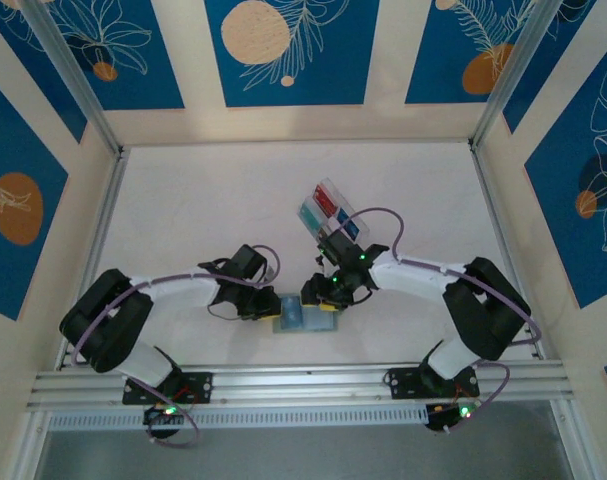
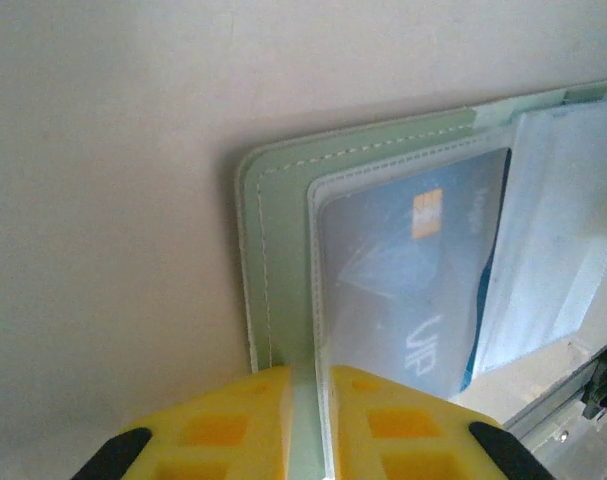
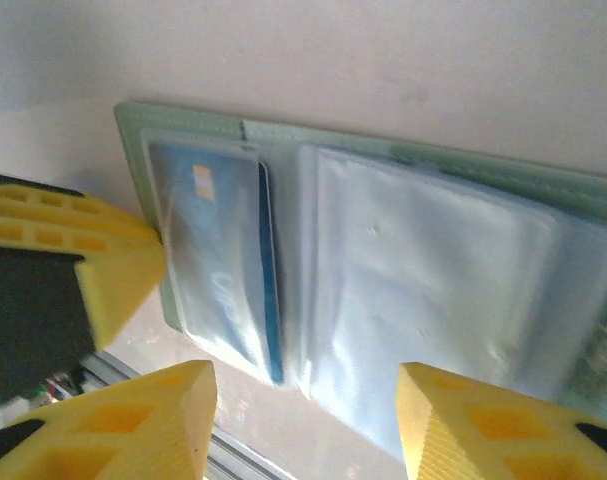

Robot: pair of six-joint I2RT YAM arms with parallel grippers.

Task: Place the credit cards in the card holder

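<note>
My right gripper is next to the clear sleeves' inner fold (image 3: 307,265), so it should go to their free edge (image 3: 538,290) and flip a sleeve over the credit card.
The sage-green card holder (image 1: 301,319) lies open on the table between my two grippers. A teal-blue credit card (image 2: 413,270) sits inside its left clear sleeve (image 3: 218,260). My left gripper (image 2: 311,420) is shut on the card holder's (image 2: 283,250) left edge, with the green cover and the sleeve's rim pinched between the yellow fingers (image 3: 93,255). My right gripper (image 3: 308,400) stands open above the back part of the card holder (image 3: 403,158), its jaws straddling the clear sleeves and holding nothing. More credit cards, red (image 1: 325,200) and teal (image 1: 309,214), lie further back.
A clear plastic compartment box (image 1: 330,211) holding the other cards stands behind the right arm, mid-table. The aluminium rail (image 1: 303,385) runs along the near edge, close under the card holder. Open tabletop (image 1: 203,200) stretches to the back and left.
</note>
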